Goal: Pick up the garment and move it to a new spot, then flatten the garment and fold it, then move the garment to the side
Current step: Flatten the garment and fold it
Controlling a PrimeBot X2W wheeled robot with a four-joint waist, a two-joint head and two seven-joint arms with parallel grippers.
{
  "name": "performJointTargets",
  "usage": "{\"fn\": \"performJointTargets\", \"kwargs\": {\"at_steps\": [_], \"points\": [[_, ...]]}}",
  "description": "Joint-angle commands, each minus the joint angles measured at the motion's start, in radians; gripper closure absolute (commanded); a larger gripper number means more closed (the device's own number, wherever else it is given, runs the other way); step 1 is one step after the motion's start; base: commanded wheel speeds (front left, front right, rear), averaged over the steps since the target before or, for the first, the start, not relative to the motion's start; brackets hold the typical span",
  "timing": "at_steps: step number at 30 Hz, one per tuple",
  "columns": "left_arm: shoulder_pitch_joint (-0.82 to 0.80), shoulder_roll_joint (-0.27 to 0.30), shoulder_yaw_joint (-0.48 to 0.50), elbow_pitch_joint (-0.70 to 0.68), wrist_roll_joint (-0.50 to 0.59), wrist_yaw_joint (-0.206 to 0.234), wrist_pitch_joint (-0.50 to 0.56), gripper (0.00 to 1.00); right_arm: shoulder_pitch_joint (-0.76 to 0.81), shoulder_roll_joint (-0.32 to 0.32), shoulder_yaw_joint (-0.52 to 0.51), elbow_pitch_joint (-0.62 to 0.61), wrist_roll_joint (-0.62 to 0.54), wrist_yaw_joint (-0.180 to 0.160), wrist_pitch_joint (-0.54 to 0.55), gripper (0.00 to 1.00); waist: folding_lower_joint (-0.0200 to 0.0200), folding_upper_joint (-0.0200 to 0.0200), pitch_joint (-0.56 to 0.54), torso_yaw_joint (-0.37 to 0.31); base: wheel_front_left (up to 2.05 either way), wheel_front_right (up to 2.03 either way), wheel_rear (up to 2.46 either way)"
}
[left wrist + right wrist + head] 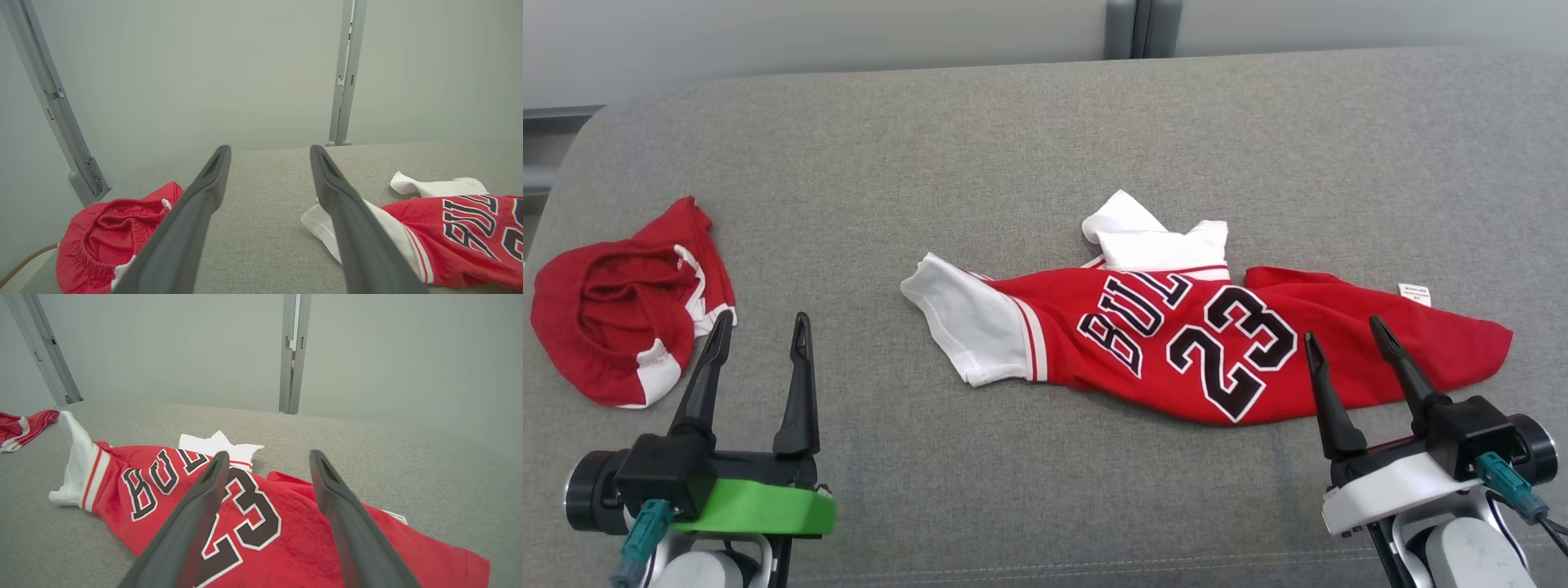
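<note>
My right gripper has the jersey's hem end lying long and loose past it, so I expect the red body to bend at the pinch when I lift.
The garment is a red jersey with white sleeves and "BULLS 23" in black. It lies crumpled and partly folded over on the grey padded surface, right of centre, and also shows as the jersey and jersey in the wrist views. My left gripper is open at the lower left, well left of the jersey's white sleeve, nothing between its fingers. My right gripper is open at the lower right, its fingertips over the jersey's right part. Both wrist views show wide-open jaws: left gripper, right gripper.
A bunched pair of red shorts with white trim lies at the far left, just beyond my left gripper's fingertips; shorts. The surface's rounded left edge is close to them. A pale wall with a grey post stands behind.
</note>
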Motion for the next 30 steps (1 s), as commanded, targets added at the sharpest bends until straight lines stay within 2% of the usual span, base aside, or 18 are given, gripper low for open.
{"fn": "performJointTargets", "kwargs": {"at_steps": [1, 13, 17, 30], "points": [[0.019, -0.002, 0.006, 0.008, 0.013, -0.011, -0.003, 0.0, 0.018, 0.001, 0.001, -0.008, -0.008, -0.001, 0.006, 0.0, 0.0, 0.0, -0.008, -0.007, 0.0, 0.0, 0.0], [0.026, -0.023, 0.031, 0.022, 0.062, -0.047, -0.003, 0.0, 0.03, 0.01, -0.009, -0.026, -0.003, -0.001, 0.021, 0.0, 0.0, 0.0, -0.019, -0.002, 0.0, 0.0, 0.0], [0.014, -0.029, 0.03, 0.035, 0.076, -0.059, -0.003, 0.0, 0.026, -0.005, 0.0, -0.027, -0.004, -0.001, 0.032, 0.0, 0.0, 0.0, -0.014, 0.014, 0.0, 0.0, 0.0], [-0.039, -0.098, 0.014, 0.071, 0.1, -0.11, -0.003, 0.0, 0.013, -0.237, 0.201, 0.109, -0.094, -0.002, 0.159, 0.0, 0.0, 0.0, 0.037, 0.105, 0.0, 0.0, 0.0]]}}
